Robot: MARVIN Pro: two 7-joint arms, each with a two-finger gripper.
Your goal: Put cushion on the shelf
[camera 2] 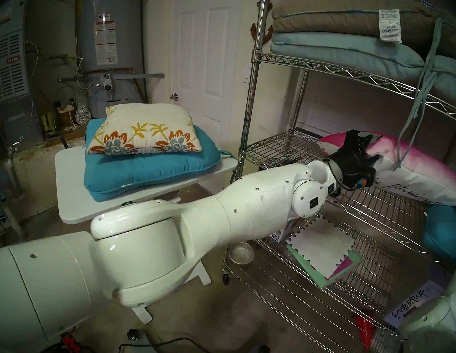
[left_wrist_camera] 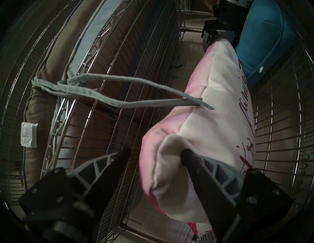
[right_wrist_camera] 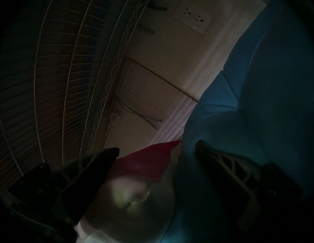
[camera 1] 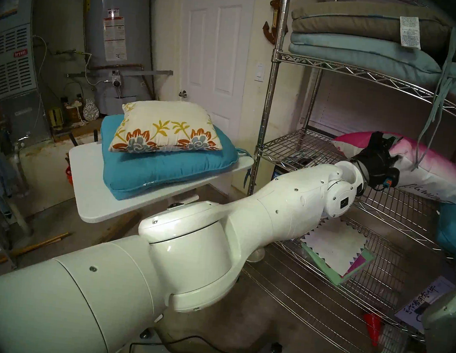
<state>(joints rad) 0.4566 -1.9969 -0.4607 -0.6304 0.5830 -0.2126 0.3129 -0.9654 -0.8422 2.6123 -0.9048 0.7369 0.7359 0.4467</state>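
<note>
The ties (camera 1: 435,116) hang loose over the pink pillow (camera 1: 440,180), so I expect the pillow to slip past them and push them crooked when the robot pulls it.
The cushion (camera 1: 167,132) (camera 2: 146,132), cream with orange flowers and yellow sprigs, lies on a teal cushion (camera 1: 165,174) on a white table (camera 1: 87,193), left of the shelf (camera 1: 266,120) (camera 2: 248,118). No gripper touches it. My left gripper (camera 1: 385,139) (left_wrist_camera: 155,151) reaches into the middle tier. It is open around the near end of a pink-to-white pillow (camera 1: 424,170) (left_wrist_camera: 212,127), and one finger (left_wrist_camera: 192,159) presses the fabric. My right gripper (right_wrist_camera: 155,149) is open at that pillow's far end, beside another teal cushion (right_wrist_camera: 254,84).
Tan and pale blue seat cushions (camera 1: 362,32) are stacked on the upper tier, and their ties (camera 1: 436,109) hang down over the pink pillow. Papers (camera 1: 333,253) lie on a lower tier. A water heater (camera 1: 115,34), a furnace (camera 1: 12,59) and a door (camera 1: 214,58) stand behind the table.
</note>
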